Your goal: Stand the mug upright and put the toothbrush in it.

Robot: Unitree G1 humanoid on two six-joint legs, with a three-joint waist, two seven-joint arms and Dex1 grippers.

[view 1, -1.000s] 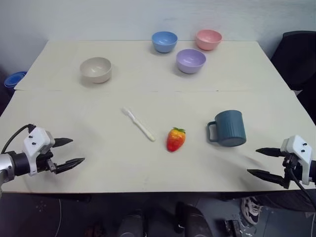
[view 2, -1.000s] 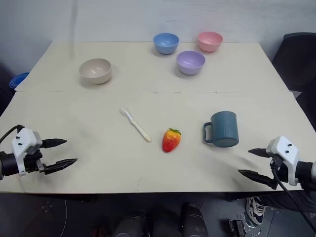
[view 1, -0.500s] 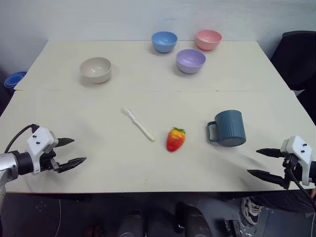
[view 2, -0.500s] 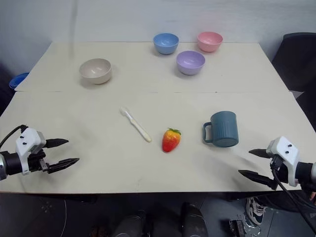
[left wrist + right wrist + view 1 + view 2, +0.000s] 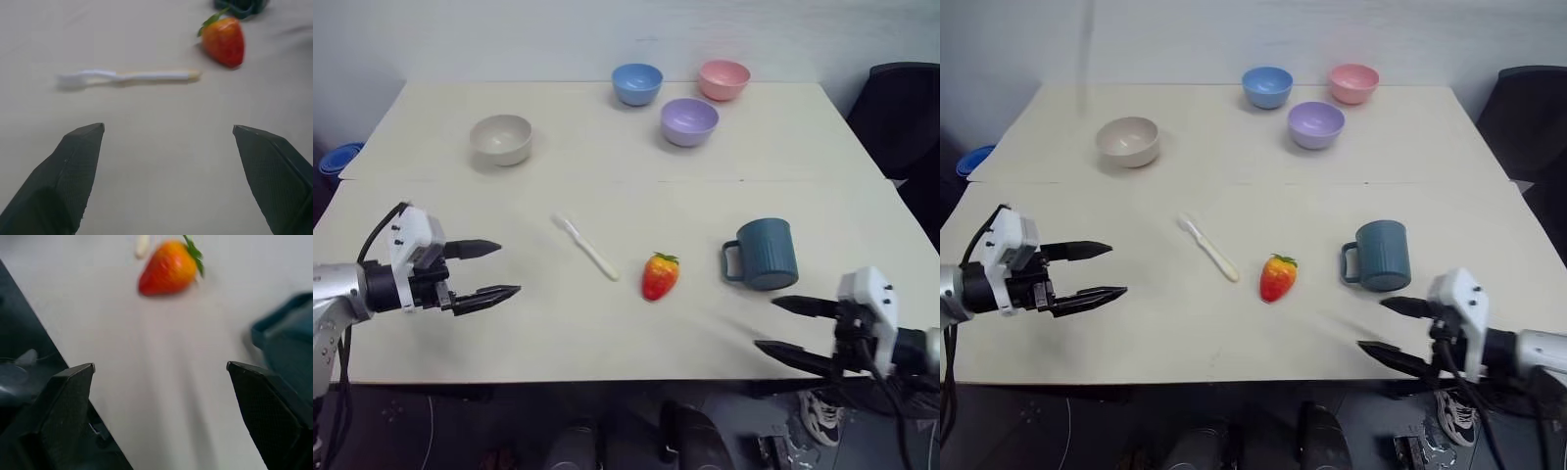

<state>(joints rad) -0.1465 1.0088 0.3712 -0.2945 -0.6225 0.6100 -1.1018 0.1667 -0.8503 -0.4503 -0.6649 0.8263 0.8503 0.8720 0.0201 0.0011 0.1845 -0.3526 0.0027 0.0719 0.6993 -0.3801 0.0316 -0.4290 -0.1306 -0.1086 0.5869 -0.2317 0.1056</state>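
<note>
I should keep moving my right gripper toward the strawberry until its open fingers can close around it, because the toy strawberry is in the toothbrush's way to the mug.
The dark teal mug (image 5: 766, 253) lies on its side on the table's right half, handle toward the middle, with its closed teal bottom toward the front and no inside showing. The cream toothbrush (image 5: 586, 248) lies flat near the middle, bristled head toward the far left. My left gripper (image 5: 509, 268) hovers open over the table's left part, pointing at the toothbrush (image 5: 128, 76) a short way ahead. At the near right edge my right gripper (image 5: 765, 324) is open and empty, just in front of the mug (image 5: 288, 338).
A toy strawberry (image 5: 660, 275) lies between toothbrush and mug. At the back stand a beige bowl (image 5: 501, 138), a blue bowl (image 5: 637, 83), a purple bowl (image 5: 689, 120) and a pink bowl (image 5: 724, 78). A dark chair (image 5: 906, 113) is beside the table's right edge.
Both arms swung inward over the table: the left gripper rose and moved right toward the toothbrush, the right gripper moved left to just in front of the mug. Both stayed open.
</note>
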